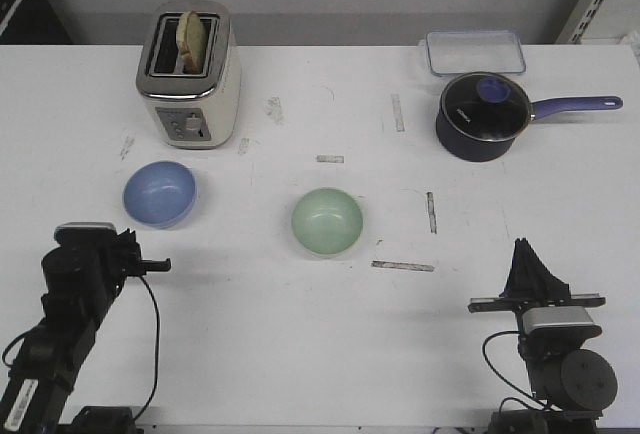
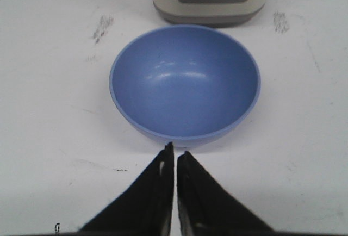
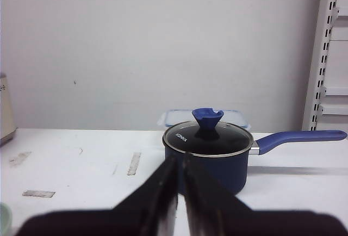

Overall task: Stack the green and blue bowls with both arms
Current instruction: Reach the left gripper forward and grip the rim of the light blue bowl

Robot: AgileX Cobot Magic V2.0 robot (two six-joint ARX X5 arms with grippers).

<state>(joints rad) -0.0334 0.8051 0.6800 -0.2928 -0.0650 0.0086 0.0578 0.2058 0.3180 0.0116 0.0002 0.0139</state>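
The blue bowl (image 1: 160, 194) and the green bowl (image 1: 327, 221) have round rims that look equally wide, so the blue bowl should nest down and hide the green bowl when I stack it.
The periwinkle blue bowl (image 1: 159, 193) sits upright and empty on the white table at the left, in front of the toaster. It sits in the upper middle of the left wrist view (image 2: 185, 81). The mint green bowl (image 1: 327, 221) sits upright and empty near the table's middle; only its rim edge shows in the right wrist view (image 3: 3, 218). My left gripper (image 1: 160, 266) is shut and empty, just short of the blue bowl's near rim (image 2: 174, 151). My right gripper (image 1: 522, 250) is shut and empty at the front right, pointing towards the saucepan (image 3: 181, 160).
A cream toaster (image 1: 188, 75) with bread in it stands at the back left. A dark blue saucepan (image 1: 484, 116) with a glass lid and long handle stands at the back right, a clear lidded container (image 1: 476, 52) behind it. Tape strips mark the table.
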